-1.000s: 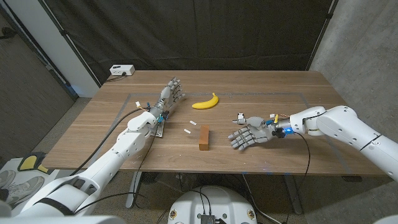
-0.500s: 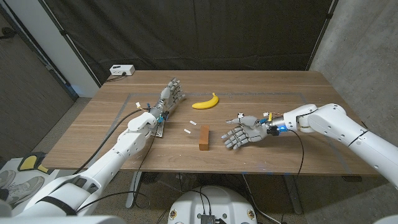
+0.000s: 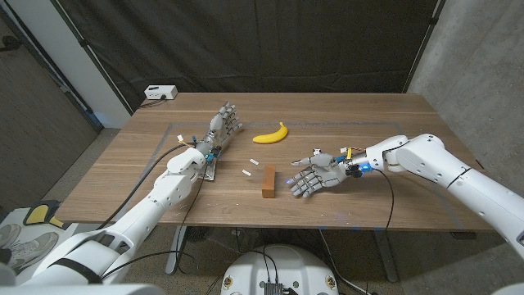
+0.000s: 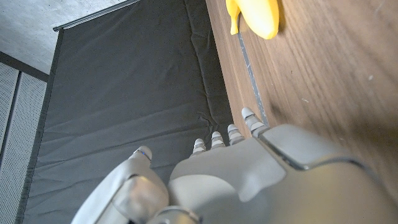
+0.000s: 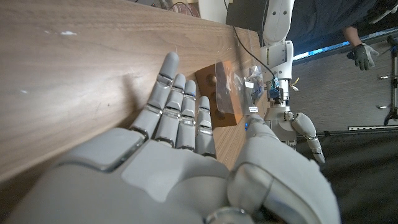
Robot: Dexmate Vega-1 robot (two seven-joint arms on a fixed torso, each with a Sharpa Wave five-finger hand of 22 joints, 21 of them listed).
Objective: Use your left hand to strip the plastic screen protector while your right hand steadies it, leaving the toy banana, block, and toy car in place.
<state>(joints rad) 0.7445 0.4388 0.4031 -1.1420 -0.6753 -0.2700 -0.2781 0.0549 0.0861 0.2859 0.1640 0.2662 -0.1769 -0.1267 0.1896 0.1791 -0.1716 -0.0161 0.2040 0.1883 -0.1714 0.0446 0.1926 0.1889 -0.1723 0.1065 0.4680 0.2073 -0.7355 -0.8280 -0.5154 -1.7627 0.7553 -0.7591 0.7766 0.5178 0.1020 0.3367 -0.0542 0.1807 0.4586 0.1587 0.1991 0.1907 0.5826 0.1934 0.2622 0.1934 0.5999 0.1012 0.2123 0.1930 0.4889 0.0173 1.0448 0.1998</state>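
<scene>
The clear screen protector is lying smooth and has white tabs along its far edge, so it will stand out fairly straight, together with its tabs, when the robot lifts it.
My left hand stands on its edge at the back left of the table, fingers straight and apart, holding nothing. The yellow toy banana lies just to its right, and the banana shows past my left hand. Two small white tabs mark the clear screen protector, whose outline is hard to see. The wooden block stands beside them. My right hand hovers open just right of the block, fingers spread toward it. A small grey toy car sits behind that hand.
A white power box sits at the table's back left corner. Pale tape lines mark a rectangle on the wood. A person's gloved hand shows far off in the right wrist view.
My right hand has slid left across the table, closing on the block, still open. The left hand, banana, block and car have stayed put.
</scene>
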